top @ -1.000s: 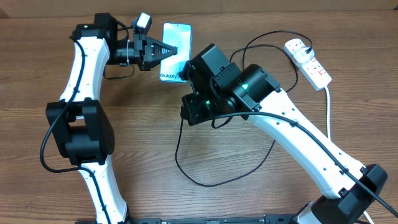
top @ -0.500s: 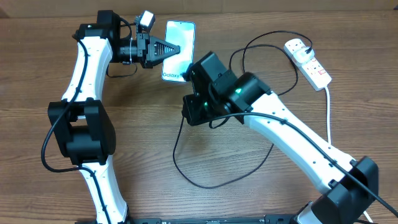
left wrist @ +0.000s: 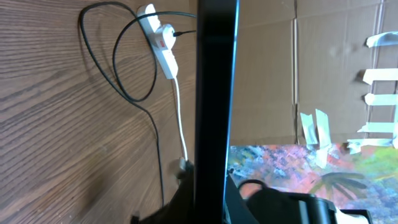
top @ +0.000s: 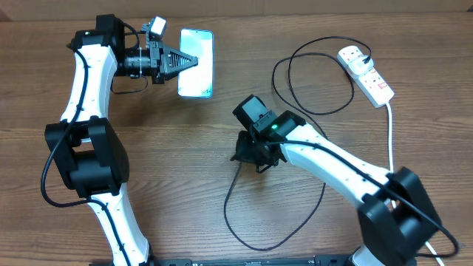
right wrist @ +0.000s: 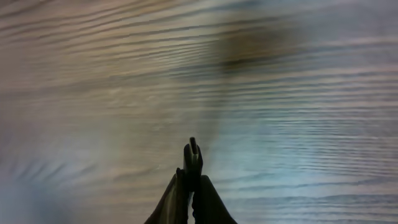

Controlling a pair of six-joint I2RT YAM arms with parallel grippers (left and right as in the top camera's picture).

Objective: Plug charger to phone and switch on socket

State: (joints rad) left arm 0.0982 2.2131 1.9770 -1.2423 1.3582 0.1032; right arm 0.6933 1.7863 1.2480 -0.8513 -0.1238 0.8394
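I should lay the charger's connector [right wrist: 193,149] on the tabletop [top: 225,154] and grip it flat before plugging in, because it is rolled onto its narrow edge in my right gripper.
My left gripper [top: 191,61] is shut on the phone [top: 199,70], gripping its left long edge and holding it at the back left with the glowing screen facing up. In the left wrist view the phone [left wrist: 214,93] shows edge-on as a dark bar between my fingers [left wrist: 186,202]. My right gripper [top: 250,154] hangs over the table's middle, apart from the phone, shut on the charger's small black connector [right wrist: 193,154]. The charger's black cable [top: 255,240] loops across the table to its white plug [top: 352,55] in the socket [top: 372,80] at the back right.
The socket's thick white lead [top: 390,125] runs toward the front right. Loops of black cable [top: 295,103] lie between the right arm and the socket. A cardboard wall [left wrist: 267,74] with tape strips stands behind the table.
The right gripper has drawn back from the phone toward the table's middle, taking the connector with it. The left gripper has carried the phone a little to the left.
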